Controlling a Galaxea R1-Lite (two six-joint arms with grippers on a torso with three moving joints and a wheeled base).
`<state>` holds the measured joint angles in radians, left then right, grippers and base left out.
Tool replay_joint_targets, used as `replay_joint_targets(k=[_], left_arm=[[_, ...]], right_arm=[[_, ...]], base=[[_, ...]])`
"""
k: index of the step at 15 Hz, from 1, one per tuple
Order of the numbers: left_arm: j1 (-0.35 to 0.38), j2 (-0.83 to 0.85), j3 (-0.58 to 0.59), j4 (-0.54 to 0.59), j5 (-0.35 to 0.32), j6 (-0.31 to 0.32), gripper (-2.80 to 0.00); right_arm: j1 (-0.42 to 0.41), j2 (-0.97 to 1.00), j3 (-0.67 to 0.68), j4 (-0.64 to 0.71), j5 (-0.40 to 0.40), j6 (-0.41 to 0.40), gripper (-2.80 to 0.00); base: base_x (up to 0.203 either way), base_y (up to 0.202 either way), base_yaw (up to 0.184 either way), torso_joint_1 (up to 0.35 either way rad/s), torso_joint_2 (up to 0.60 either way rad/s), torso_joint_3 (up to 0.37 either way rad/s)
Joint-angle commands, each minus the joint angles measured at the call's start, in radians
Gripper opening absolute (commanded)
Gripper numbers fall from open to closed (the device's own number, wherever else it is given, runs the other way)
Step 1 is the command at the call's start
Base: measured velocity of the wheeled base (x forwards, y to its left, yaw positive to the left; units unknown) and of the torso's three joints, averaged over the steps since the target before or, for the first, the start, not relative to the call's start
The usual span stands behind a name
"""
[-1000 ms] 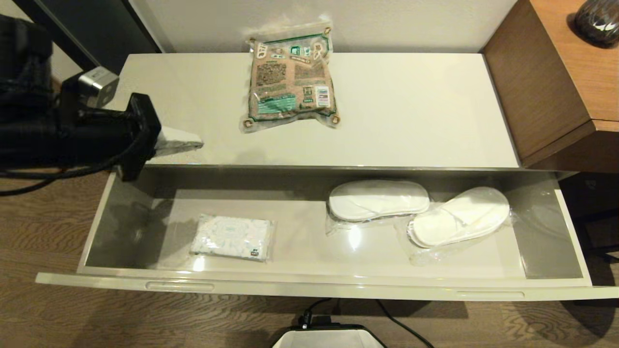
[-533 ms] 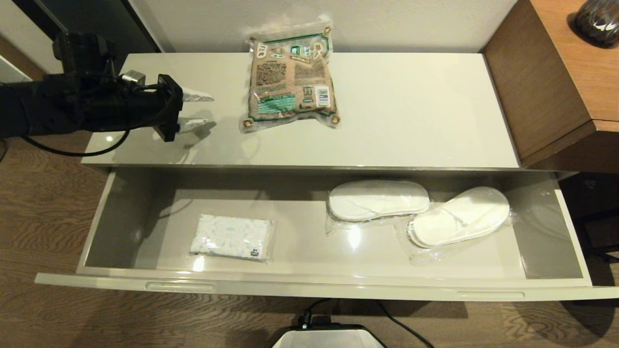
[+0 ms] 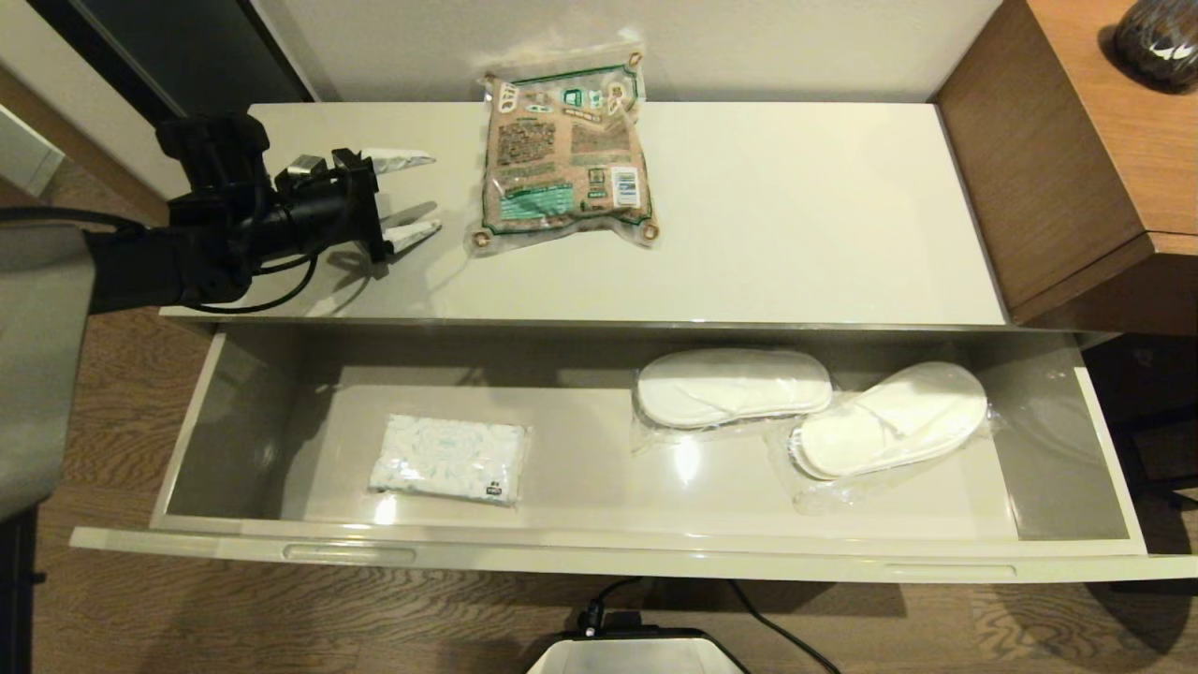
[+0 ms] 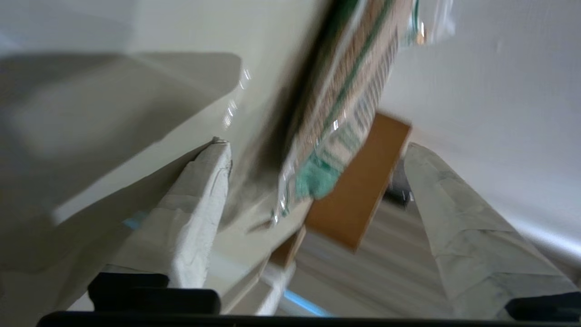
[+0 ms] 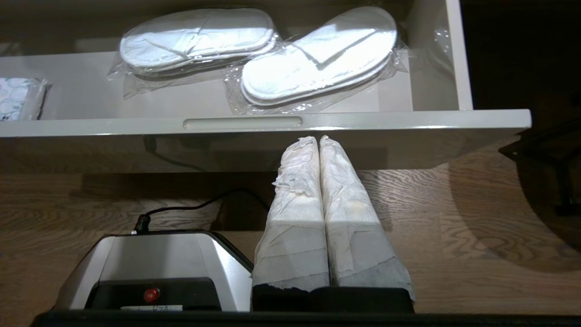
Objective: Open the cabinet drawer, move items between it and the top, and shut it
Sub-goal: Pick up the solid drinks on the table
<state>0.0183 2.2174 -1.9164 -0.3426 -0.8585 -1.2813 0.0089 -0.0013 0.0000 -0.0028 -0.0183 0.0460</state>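
Observation:
The left gripper should reach in, pinch the pouch's near corner [image 3: 484, 238] and pull the pouch toward the open drawer, because the pouch's far end [image 3: 563, 69] lies against the wall.
The cream-white drawer [image 3: 599, 560] [image 5: 408, 119] stands pulled fully out. Inside lie a small white tissue pack [image 3: 447, 459] at the left and two wrapped pairs of white slippers [image 3: 732, 387] [image 3: 889, 418] [image 5: 317, 59] at the right. The brown-and-green pouch [image 3: 564, 150] [image 4: 345, 91] lies on the cabinet top [image 3: 796, 215], its far end against the wall. My left gripper [image 3: 415, 195] [image 4: 317, 150] is open just above the top, a short way left of the pouch, fingers pointing at it. My right gripper [image 5: 317, 138] hangs shut and empty below the drawer's front rim.
A brown wooden desk [image 3: 1076, 159] with a dark round object [image 3: 1156, 37] adjoins the cabinet's right end. A wall runs behind the top. My base [image 3: 636, 655] [image 5: 150, 272] and its cable sit on the wood floor under the drawer front.
My left arm has swung from the drawer's left corner up over the top and rightward toward the pouch, and its fingers have spread. Pouch, tissue pack and slippers have not moved.

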Motion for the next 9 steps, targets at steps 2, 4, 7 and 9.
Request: replay_joint_targets(k=[2, 4, 7, 9], left_arm=[[-0.06, 0.027, -0.004, -0.019, -0.118, -0.011, 0.0], [-0.095, 0.031, -0.004, -0.021, -0.126, -0.006, 0.0], [-0.136, 0.045, 0.004, -0.02, -0.113, 0.012, 0.0], [-0.14, 0.052, 0.003, -0.021, -0.049, 0.028, 0.0]], right_arm=[[0.0, -0.017, 0.002, 0.0, 0.0, 0.0, -2.8], [0.0, -0.017, 0.002, 0.0, 0.0, 0.0, -2.8], [0.0, -0.017, 0.002, 0.0, 0.0, 0.0, -2.8], [0.0, -0.017, 0.002, 0.0, 0.0, 0.0, -2.8]], base=[[0.0, 0.0, 0.0, 0.0, 0.0, 0.0], [0.0, 0.0, 0.0, 0.0, 0.0, 0.0], [0.0, 0.0, 0.0, 0.0, 0.0, 0.0], [0.0, 0.0, 0.0, 0.0, 0.0, 0.0]])
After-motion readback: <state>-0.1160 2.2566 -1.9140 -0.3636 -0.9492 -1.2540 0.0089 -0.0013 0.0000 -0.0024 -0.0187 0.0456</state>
